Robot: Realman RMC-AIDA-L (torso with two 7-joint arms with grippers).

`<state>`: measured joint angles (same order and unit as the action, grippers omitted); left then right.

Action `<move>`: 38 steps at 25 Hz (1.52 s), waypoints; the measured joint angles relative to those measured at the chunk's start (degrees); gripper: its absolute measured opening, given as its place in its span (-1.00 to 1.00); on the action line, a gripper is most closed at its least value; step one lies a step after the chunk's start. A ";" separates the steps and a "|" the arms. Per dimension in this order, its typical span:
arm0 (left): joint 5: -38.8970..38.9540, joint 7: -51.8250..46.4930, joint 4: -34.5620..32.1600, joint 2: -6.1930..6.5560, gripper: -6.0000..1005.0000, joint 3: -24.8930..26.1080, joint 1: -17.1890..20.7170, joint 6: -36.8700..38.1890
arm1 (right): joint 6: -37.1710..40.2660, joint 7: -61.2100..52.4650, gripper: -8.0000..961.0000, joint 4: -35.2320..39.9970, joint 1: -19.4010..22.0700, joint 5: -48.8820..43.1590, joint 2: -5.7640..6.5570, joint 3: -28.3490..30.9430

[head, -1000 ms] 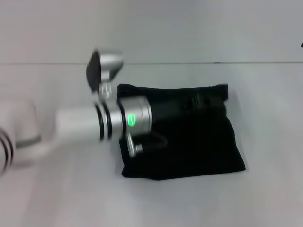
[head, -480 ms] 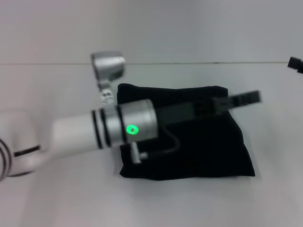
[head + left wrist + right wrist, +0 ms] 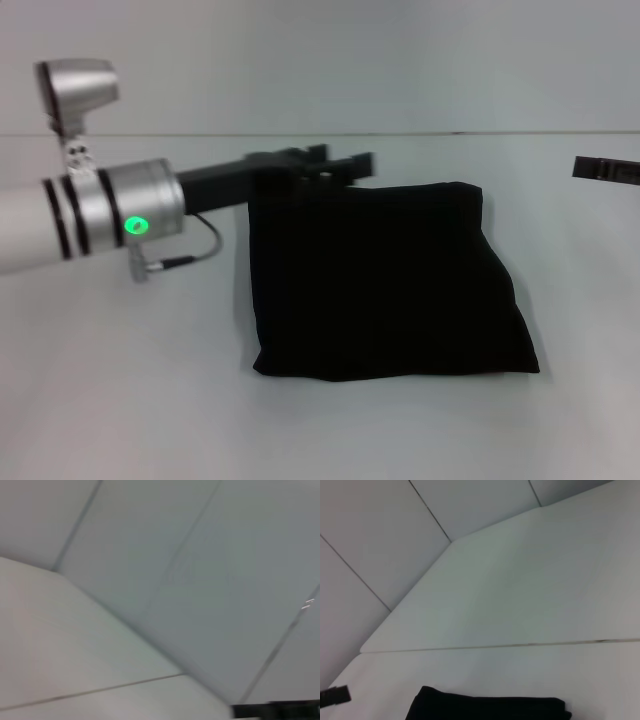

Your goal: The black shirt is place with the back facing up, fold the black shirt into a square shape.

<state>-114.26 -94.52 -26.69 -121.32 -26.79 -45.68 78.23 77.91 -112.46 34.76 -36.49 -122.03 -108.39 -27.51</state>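
Note:
My left gripper is hanging over the middle of the black shirt's far edge, so it should move back toward its side while my right gripper comes in across from it.
The black shirt lies folded into a rough square on the white table, with no lettering showing. Its far edge also shows in the right wrist view. My left arm reaches in from the left, and my left gripper hangs at the shirt's far left corner, holding no cloth. Only a small part of my right gripper shows at the right edge, apart from the shirt. A black gripper tip shows far off in the right wrist view.
The white table runs back past a seam to where it meets the grey panelled wall. The left wrist view shows only table and wall, with a dark strip at one corner.
My left arm has drawn back to the left, off the top of the shirt. My right gripper has come further into view at the right. The shirt stays folded.

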 joint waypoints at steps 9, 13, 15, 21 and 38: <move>-4.09 0.36 -7.61 3.30 0.91 -4.97 1.15 -3.46 | 1.71 15.03 0.91 -0.09 -0.77 4.04 -3.08 0.27; -8.26 1.67 -12.80 3.75 0.90 -8.90 1.13 -4.36 | 3.76 27.57 0.90 0.46 -1.00 7.37 -5.14 0.23; -9.77 2.56 -15.15 3.69 0.90 -10.35 1.05 -5.04 | 3.93 30.69 0.90 0.72 -1.45 7.86 -5.48 0.15; -10.36 3.82 -17.86 2.85 0.89 -15.96 1.03 -6.10 | 3.57 31.27 0.90 2.92 -2.68 6.94 -5.33 -2.13; -13.71 1.18 -21.37 1.74 0.89 -22.62 1.26 -1.01 | -4.17 22.50 0.90 6.18 -5.81 -2.83 -6.39 -12.65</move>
<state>-127.97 -93.34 -48.06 -119.58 -49.41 -44.42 77.22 73.74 -89.96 40.94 -42.30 -124.87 -114.77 -40.16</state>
